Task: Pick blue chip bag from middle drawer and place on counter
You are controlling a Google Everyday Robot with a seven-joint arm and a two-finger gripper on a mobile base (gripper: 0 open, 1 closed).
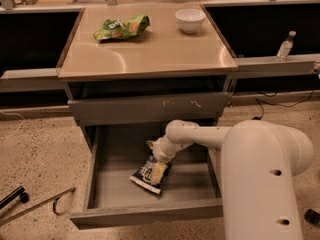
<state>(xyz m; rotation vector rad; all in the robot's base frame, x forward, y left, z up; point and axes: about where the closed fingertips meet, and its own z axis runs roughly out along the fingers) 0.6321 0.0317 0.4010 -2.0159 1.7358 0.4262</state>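
The blue chip bag [147,180] is under the fingers and clear of the drawer's sides, so my gripper should keep going down and close on the bag's upper half [152,167].
The blue chip bag [148,174], dark navy with white lettering, lies tilted on the floor of the open middle drawer [115,184]. My white arm reaches down into the drawer from the right. The gripper [158,169] is at the bag's upper right end, touching or right over it. The counter [150,49] is the glossy tan top above the drawers. The bag rests on the drawer floor.
A green chip bag [121,27] and a white bowl [189,19] sit on the counter. The closed drawer front with pale scratches [150,107] is just above the open drawer. A water bottle [285,45] stands on the right ledge. A metal bar [30,206] lies on the floor, left.
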